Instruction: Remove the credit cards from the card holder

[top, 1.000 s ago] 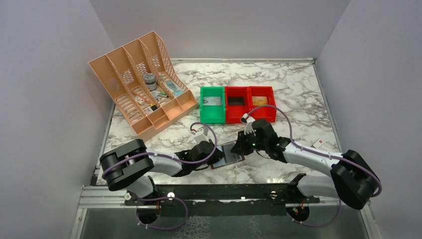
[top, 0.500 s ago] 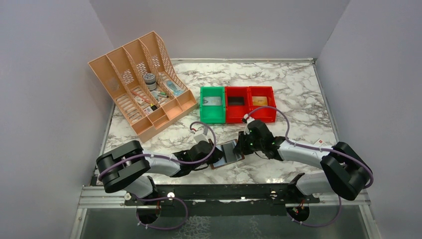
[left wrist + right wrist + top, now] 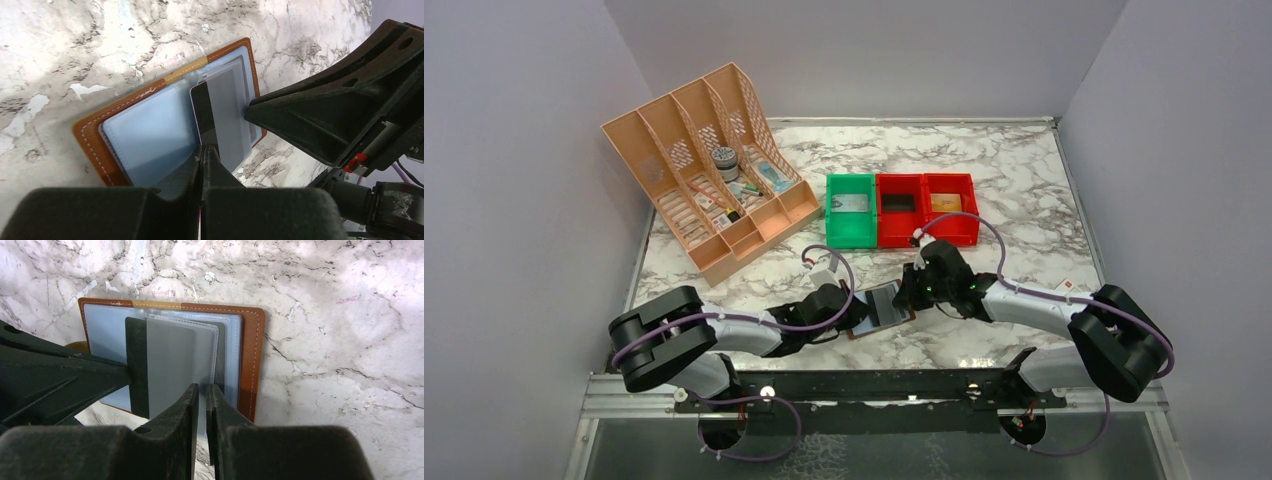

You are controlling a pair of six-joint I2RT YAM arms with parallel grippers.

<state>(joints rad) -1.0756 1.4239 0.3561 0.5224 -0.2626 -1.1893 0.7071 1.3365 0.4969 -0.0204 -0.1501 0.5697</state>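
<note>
The left gripper's fingers meet only the edge of the credit card's dark band (image 3: 199,130), so the left gripper should open astride the card's dark band and grip deeper before it pulls.
The brown card holder (image 3: 890,312) lies open on the marble table between my two grippers, with its pale grey-blue lining up (image 3: 145,135) (image 3: 102,330). A grey credit card with a dark band (image 3: 225,115) (image 3: 167,365) sticks partway out of a pocket, toward the holder's middle fold. My left gripper (image 3: 856,314) (image 3: 204,148) is shut, its tip down at the card's dark band. My right gripper (image 3: 907,296) (image 3: 202,387) is shut to a thin slit, its tips down on the card's other side by the pocket. Any other cards are hidden.
A green bin (image 3: 851,212) and two red bins (image 3: 899,210) (image 3: 951,206) stand just behind the grippers. An orange desk organizer (image 3: 709,170) stands at the back left. A small white-and-red box (image 3: 1065,290) lies to the right.
My right gripper has shifted a little right, uncovering slightly more of the card holder. The left arm's elbow has drifted left. The holder has barely moved.
</note>
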